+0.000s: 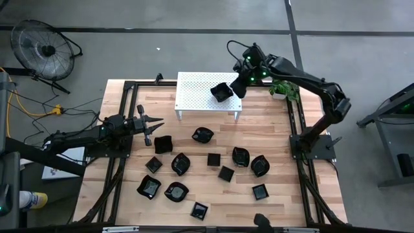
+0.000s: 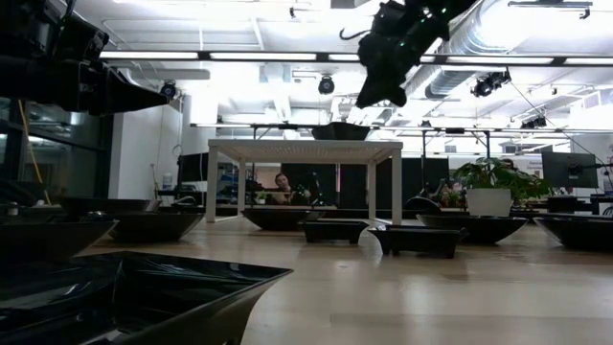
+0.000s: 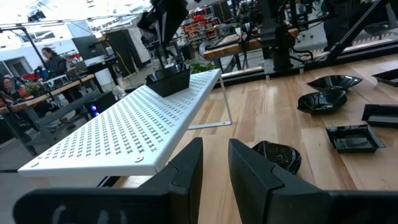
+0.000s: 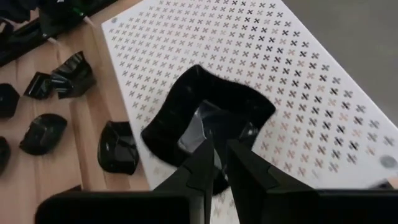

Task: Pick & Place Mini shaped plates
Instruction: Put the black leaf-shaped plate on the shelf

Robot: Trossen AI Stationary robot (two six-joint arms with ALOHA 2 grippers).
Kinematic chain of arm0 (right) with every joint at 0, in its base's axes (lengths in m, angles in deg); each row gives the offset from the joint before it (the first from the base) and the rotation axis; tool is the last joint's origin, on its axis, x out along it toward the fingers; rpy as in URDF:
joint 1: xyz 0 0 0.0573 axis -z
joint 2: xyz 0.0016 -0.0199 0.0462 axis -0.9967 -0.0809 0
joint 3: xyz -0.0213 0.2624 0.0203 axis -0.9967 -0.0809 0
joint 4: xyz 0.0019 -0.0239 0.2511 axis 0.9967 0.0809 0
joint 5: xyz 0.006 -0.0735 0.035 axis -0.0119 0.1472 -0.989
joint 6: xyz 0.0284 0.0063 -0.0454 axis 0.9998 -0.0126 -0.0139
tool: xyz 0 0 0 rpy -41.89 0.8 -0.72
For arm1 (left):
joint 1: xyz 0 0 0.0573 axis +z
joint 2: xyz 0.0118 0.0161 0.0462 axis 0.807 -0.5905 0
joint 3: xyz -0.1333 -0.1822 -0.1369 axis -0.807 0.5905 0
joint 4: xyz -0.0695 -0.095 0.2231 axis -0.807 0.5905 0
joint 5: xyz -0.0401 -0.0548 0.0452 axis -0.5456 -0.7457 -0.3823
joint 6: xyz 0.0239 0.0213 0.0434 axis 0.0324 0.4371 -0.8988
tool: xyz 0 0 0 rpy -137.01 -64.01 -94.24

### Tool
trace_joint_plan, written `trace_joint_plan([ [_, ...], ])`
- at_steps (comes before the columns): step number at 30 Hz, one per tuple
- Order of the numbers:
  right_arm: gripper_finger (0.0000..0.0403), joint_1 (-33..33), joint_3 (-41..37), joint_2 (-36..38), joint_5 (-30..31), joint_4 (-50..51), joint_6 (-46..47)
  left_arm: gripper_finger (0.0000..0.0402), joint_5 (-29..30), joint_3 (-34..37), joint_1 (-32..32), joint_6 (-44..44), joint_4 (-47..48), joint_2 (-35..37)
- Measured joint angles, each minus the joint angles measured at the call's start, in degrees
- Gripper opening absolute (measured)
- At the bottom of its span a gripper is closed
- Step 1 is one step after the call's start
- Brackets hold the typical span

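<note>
The wavy-edged plate (image 1: 222, 92) rests on the white stand, clear of the robot's fingers, so the robot's right gripper should continue to go to the plate (image 1: 260, 166) nearest its base and open there.
A glossy black wavy-edged mini plate (image 4: 205, 118) rests on its base on top of the white perforated stand (image 1: 194, 90), near the stand's right end. My right gripper (image 4: 221, 155) hovers just over the plate's near rim, slanting down. Its fingers are open by a narrow slit with nothing between them. In the low view the right gripper (image 2: 369, 99) stands clear above the plate (image 2: 340, 130). Several more black mini plates (image 1: 213, 159) lie scattered on the wooden table in front of the stand. My left gripper (image 1: 160, 122) waits at the table's left, level, slightly open and empty.
A potted plant (image 1: 283, 89) stands at the table's far right, beside the right arm. Black frame rails (image 1: 292, 123) run along the table's left and right sides. One plate (image 1: 163, 144) lies close to my left gripper. Bare wood shows between the plates.
</note>
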Motion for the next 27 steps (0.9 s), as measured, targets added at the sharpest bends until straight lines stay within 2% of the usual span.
trace_joint_plan([
  [7,0.0035,-0.6,0.0,5.1,0.6,4.3,0.0,0.0074,0.0,0.0,0.0,0.0,0.0,0.0],
  [14,0.0033,-2.6,0.0,8.3,1.6,12.7,-0.4,0.0074,0.0,0.0,0.0,0.0,0.0,0.0],
  [22,0.0035,-9.4,0.0,8.5,8.5,21.7,-0.5,0.0074,0.0,0.0,0.0,0.0,0.0,0.0],
  [27,0.0036,-15.0,-0.3,8.5,9.4,22.3,-0.5,0.0074,0.0,0.0,0.0,0.0,0.0,0.0],
])
